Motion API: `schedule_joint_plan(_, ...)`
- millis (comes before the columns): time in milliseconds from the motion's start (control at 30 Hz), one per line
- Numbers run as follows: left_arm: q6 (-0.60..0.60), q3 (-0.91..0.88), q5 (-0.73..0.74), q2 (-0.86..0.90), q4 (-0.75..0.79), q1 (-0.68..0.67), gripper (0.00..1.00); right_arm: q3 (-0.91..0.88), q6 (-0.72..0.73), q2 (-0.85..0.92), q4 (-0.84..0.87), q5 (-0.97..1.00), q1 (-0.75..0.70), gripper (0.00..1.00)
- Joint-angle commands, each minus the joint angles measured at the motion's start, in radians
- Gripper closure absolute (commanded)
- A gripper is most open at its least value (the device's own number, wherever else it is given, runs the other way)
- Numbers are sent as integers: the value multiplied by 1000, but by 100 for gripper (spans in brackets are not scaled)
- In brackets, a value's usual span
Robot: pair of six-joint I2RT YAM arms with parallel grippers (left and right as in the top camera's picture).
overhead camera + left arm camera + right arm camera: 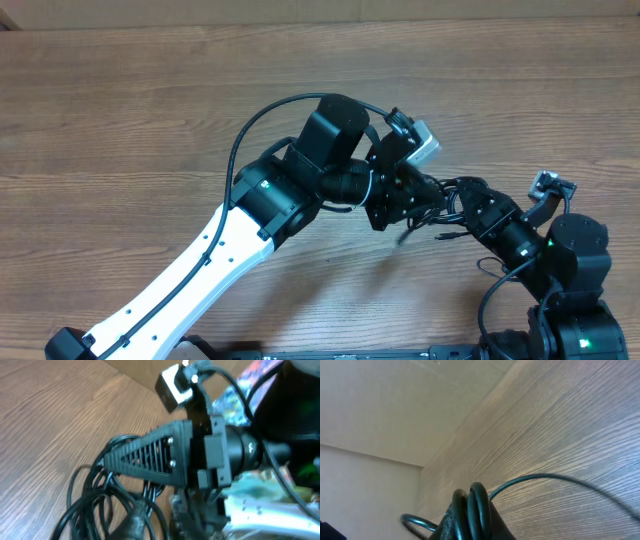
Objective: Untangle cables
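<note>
Next, I open my left gripper, back it off and pull out a single cord, as its fingers are among cable loops that my right gripper holds.
The cables are a small tangle of thin black cords held up above the wooden table by the right gripper, between the two grippers right of centre. My left gripper reaches in from the left and meets my right gripper over the tangle. In the left wrist view the cable loops lie at the lower left. The left gripper has its blurred fingers a little apart among them, and the right gripper's ribbed black finger points into the loops. In the right wrist view two cord loops wrap over the shut right gripper, and one strand trails right.
The left arm's white link crosses the table from the bottom left. The right arm's base stands at the bottom right. The table's far edge runs along the top, with bare wood to the left.
</note>
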Motion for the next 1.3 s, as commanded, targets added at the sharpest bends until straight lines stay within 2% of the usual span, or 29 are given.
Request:
schedule_joint_plan(0,18,7,-82,-5,-40,5,58,19,-5,-8,9,-1,4,96)
schedule_joint_plan(33,18,7,-102,-5,-58,5,50,19,-5,-8,9,-1,4,96)
schedule_joint_plan(167,45,7,-144,-5,-129,5,41,19,2,-8,9,-3,4,96)
schedule_joint_plan(267,95,7,-144,-5,-182,5,40,19,50,-8,5,-6,4,96)
schedule_joint_plan(400,174,7,-138,-5,-247,4,44,19,79,-8,6,-27,4,96)
schedule_joint_plan(500,273,7,-99,-5,-280,3,45,19,98,-8,6,-33,4,96)
schedule_joint_plan(600,343,7,-58,-5,-289,3,36,19,101,-8,24,-70,4,96)
schedule_joint_plan(767,354,7,-62,-5,-270,3,16,19,100,-8,75,-161,4,96)
schedule_joint_plan(933,354,7,-62,-5,-251,3,10,19,101,-8,113,-235,4,96)
schedule_joint_plan(1133,353,7,-61,-5,-246,3,9,19,105,-8,122,-250,4,96)
schedule_joint_plan(1200,353,7,-61,-5,-246,2,17,19,105,-8,127,-257,4,96)
schedule_joint_plan(1267,353,7,-61,-5,-246,2,34,19,105,-8,127,-257,4,96)
